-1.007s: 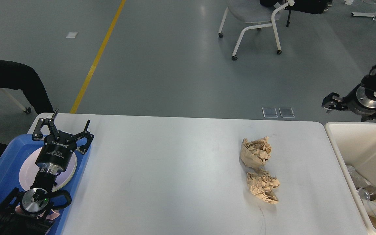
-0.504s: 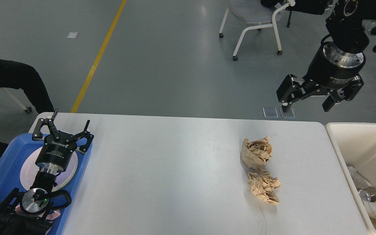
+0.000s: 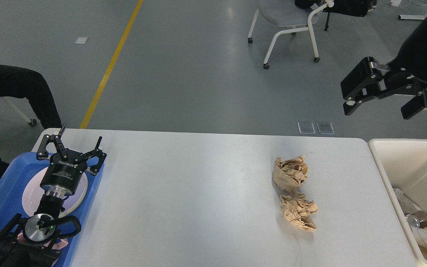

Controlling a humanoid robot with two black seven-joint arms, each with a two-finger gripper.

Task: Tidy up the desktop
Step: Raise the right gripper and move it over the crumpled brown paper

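Note:
I see the brown paper balls touching at a narrow edge (image 3: 294, 193). When I lift the nearer ball (image 3: 298, 211), it will come away and the other will stay behind.
The white desktop (image 3: 198, 193) fills the lower view. Two crumpled brown paper balls lie on its right half, one (image 3: 290, 172) just behind the other (image 3: 298, 211), touching. My right gripper (image 3: 378, 107) hangs open and empty high above the table's far right corner, beyond the paper. My left gripper (image 3: 81, 138) is open and empty at the table's left end, above the blue tray (image 3: 2, 193) and its white plate (image 3: 32, 193).
A beige bin (image 3: 387, 174) stands at the table's right end with a bottle and wrappers (image 3: 417, 222) inside. Behind the table are a grey floor, a white-framed chair (image 3: 284, 18) and a person's dark leg (image 3: 17, 89) at far left.
My right gripper rose from beside the bin, swung in over the table's far right edge, then shifted right and up. The left arm and the paper balls stayed still.

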